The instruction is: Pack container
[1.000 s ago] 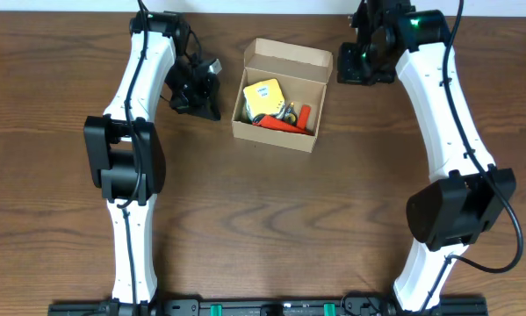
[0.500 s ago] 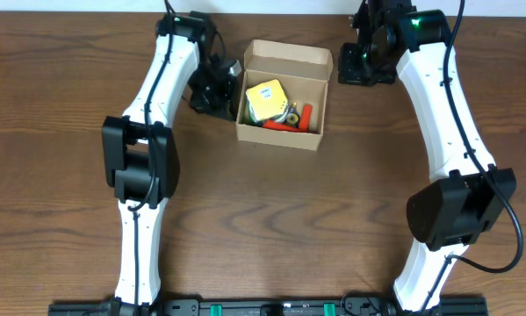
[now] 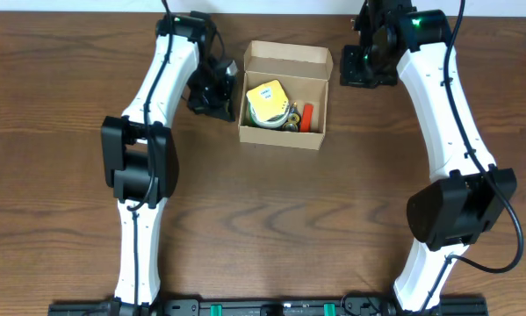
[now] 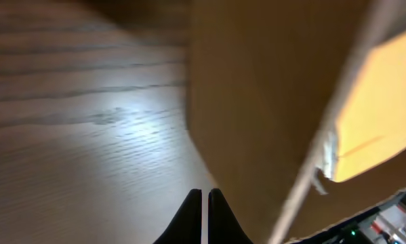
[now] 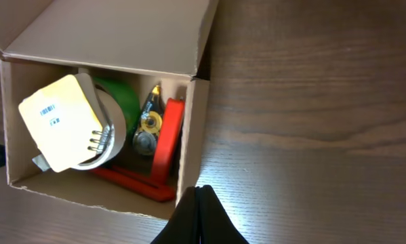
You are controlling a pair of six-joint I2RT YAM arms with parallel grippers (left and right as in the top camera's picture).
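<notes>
My left gripper should back off and come in next to the lid's hinge (image 3: pixel 246 73), because it is against the container's side (image 3: pixel 241 112), nearer to my base than the open flap lid.
The container (image 3: pixel 284 138) is an open brown cardboard box at the table's middle back, its flap lid (image 3: pixel 289 56) folded back. Inside lie a yellow-and-white block (image 5: pixel 64 122) on a green roll (image 5: pixel 126 100), a red tool (image 5: pixel 166 150) and a small correction-tape dispenser (image 5: pixel 146 130). My left gripper (image 3: pixel 230 90) is shut and empty, its tips (image 4: pixel 204 194) against the outside of the container's left wall (image 4: pixel 257 102). My right gripper (image 3: pixel 346 74) is shut and empty too, its tips (image 5: pixel 198 190) just outside the container's right wall (image 5: pixel 192 122).
Dark wood tabletop (image 3: pixel 280 219) surrounds the box. Both arm bases stand at the front edge, left (image 3: pixel 135 290) and right (image 3: pixel 421 281). The table's back edge runs just behind the box and both grippers.
My left gripper has swung right from open table up to the container's left wall, and the box has slid slightly right. The right arm has not moved.
</notes>
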